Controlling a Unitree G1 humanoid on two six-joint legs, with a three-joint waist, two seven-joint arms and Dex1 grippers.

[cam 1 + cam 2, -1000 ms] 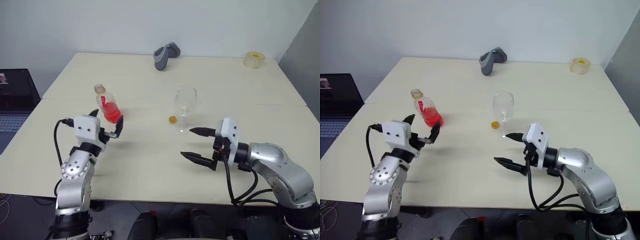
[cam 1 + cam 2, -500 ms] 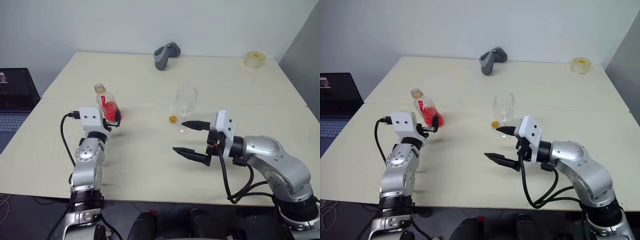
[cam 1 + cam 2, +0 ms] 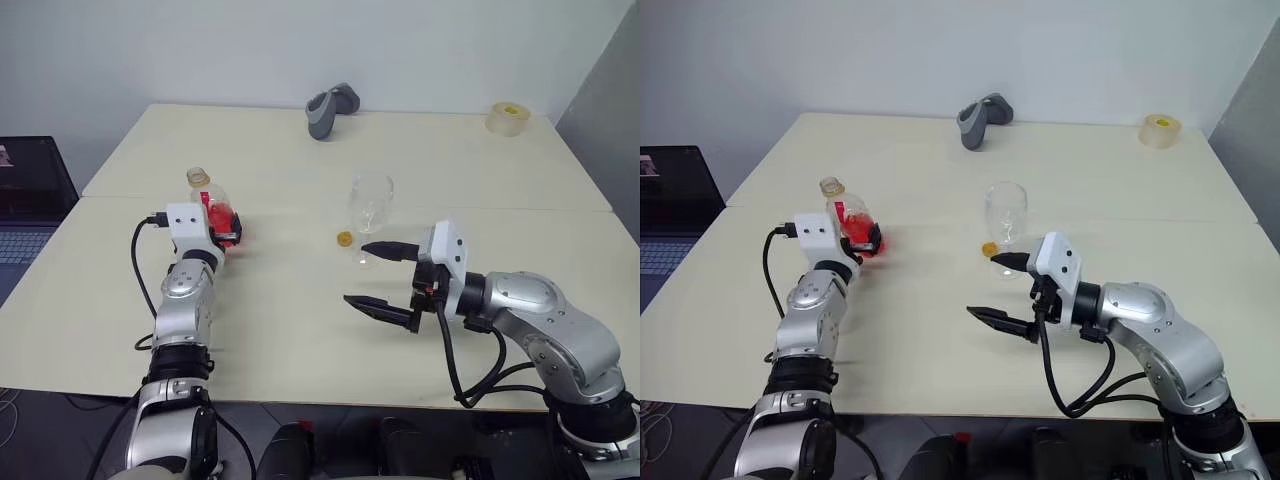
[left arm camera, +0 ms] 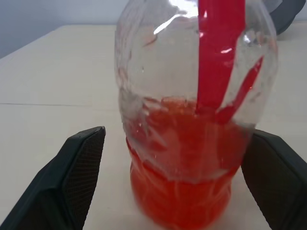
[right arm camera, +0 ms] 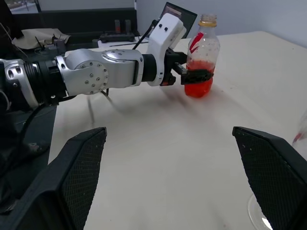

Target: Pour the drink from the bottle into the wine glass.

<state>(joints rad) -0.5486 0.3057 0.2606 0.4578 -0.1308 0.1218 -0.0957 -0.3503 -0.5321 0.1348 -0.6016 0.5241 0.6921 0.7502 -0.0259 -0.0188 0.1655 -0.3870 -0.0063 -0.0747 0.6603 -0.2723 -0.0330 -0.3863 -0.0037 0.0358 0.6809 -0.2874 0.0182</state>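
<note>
I expect the red-orange drink (image 3: 221,217) to get to the bottle's uncapped neck only when I tip the bottle (image 4: 184,112) almost sideways, because the drink sits low inside it.
The bottle (image 3: 212,205) stands upright on the left of the table, its neck uncapped, and the red-orange drink (image 4: 184,163) fills its lower part. My left gripper (image 3: 220,222) is open around the bottle's lower body. Its fingers (image 4: 79,167) stand on either side of the bottle without squeezing it. The empty wine glass (image 3: 371,205) stands upright near the table's middle. My right gripper (image 3: 354,273) hangs open and empty just in front of the glass, pointing towards the bottle (image 5: 200,57).
A small yellow cap (image 3: 345,239) lies beside the glass's foot. At the far edge sit a grey curved gadget (image 3: 330,110) and a tape roll (image 3: 509,118). A laptop (image 3: 30,200) stands off the table's left side.
My left gripper has moved forward until its open fingers stand on either side of the bottle. The right gripper shifted a little to the left, then held still.
</note>
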